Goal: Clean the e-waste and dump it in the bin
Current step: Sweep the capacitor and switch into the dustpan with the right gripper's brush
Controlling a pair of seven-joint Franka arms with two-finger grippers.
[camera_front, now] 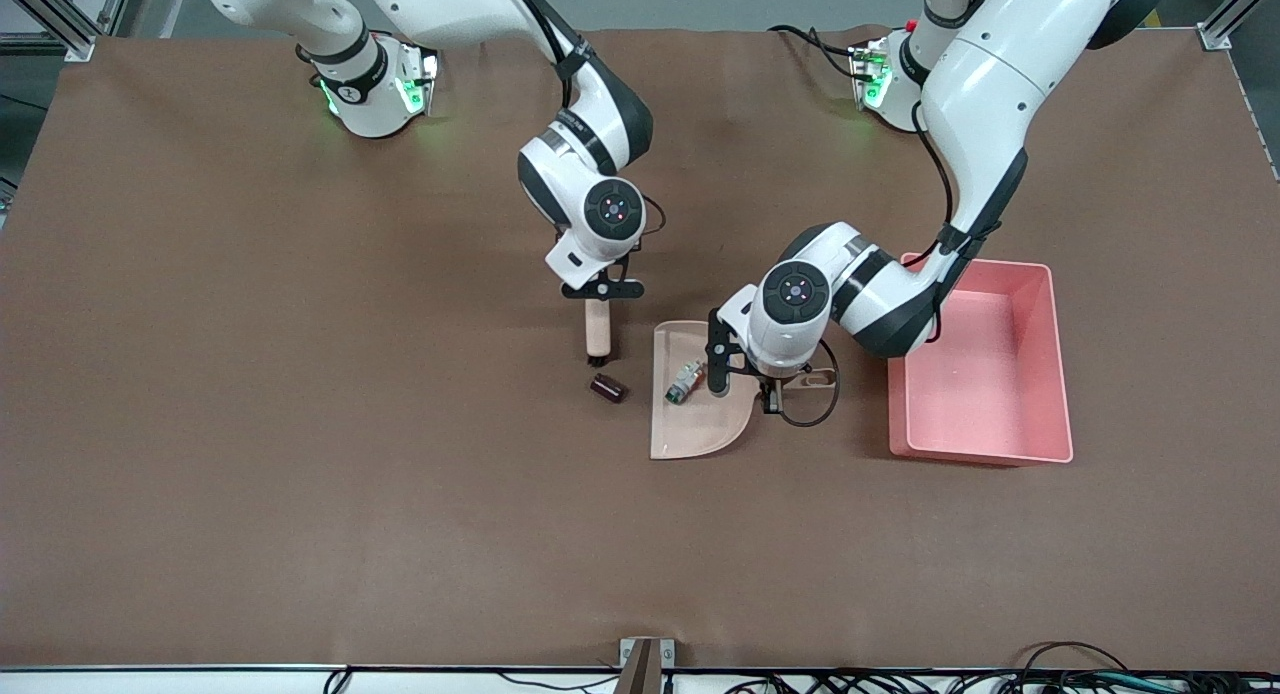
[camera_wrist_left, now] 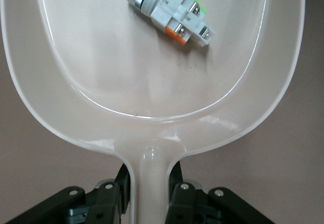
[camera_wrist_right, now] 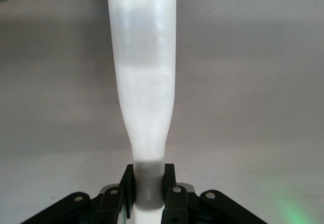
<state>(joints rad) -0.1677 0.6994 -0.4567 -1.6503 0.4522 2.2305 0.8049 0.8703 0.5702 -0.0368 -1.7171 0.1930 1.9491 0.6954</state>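
Note:
The brush's bristles (camera_front: 597, 360) are closer to my arms than the black block is. My right gripper should put them on the block's side away from the dustpan before it sweeps.
A small black block (camera_front: 607, 387) lies on the table beside the open edge of the beige dustpan (camera_front: 700, 424). The white cylinder with orange label and green tip (camera_front: 683, 382) lies in the dustpan, and also shows in the left wrist view (camera_wrist_left: 169, 8). My left gripper (camera_front: 772, 386) is shut on the dustpan's handle (camera_wrist_left: 150, 183). My right gripper (camera_front: 600, 290) is shut on a beige brush (camera_front: 597, 334), whose lower end stands just above the black block. The brush handle fills the right wrist view (camera_wrist_right: 144, 82). The pink bin (camera_front: 1040, 304) stands beside the dustpan, toward the left arm's end.
The brown table mat (camera_front: 300, 474) stretches wide on all sides. The left arm's forearm hangs over the bin's back left corner. Cables run along the table's front edge.

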